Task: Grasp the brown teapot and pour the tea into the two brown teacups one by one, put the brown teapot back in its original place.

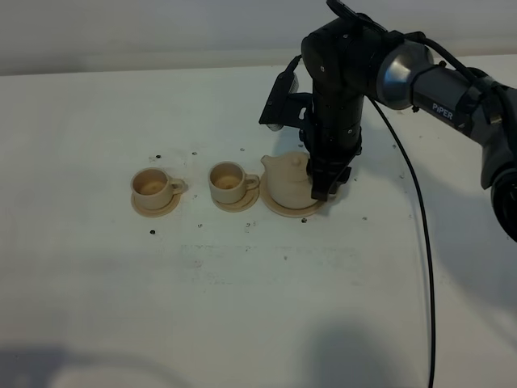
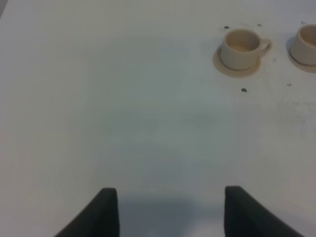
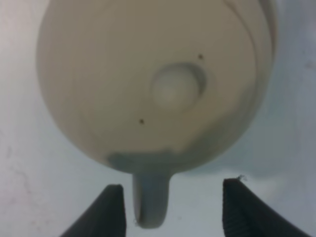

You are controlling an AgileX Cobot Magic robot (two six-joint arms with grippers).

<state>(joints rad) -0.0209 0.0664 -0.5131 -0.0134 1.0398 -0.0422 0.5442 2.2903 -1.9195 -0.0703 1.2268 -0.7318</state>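
Observation:
The lid point(image 3: 148, 94) sits tightly inside a thin round seam point(image 3: 248, 32), so it should stay in place when I tip the brown teapot to pour.
The brown teapot point(image 1: 288, 184) stands upright on its wide saucer point(image 1: 279, 208), spout to the left. My right gripper point(image 1: 325, 184) hangs straight down at the pot's right side. In the right wrist view the pot's round body and lid fill most of the frame, and the loop handle point(image 3: 150, 202) lies between my open fingers point(image 3: 112, 207), nearer one of them. The two brown teacups point(image 1: 152, 187) point(image 1: 229, 181) stand on small saucers left of the pot. My left gripper point(image 2: 168, 212) is open and empty over bare table; both cups show in the left wrist view point(image 2: 242, 47) point(image 2: 306, 43).
The white table point(image 1: 258, 299) carries a few small dark specks around the tea set. A black cable point(image 1: 420, 242) hangs from the right arm down to the front edge. The left arm is out of the high view.

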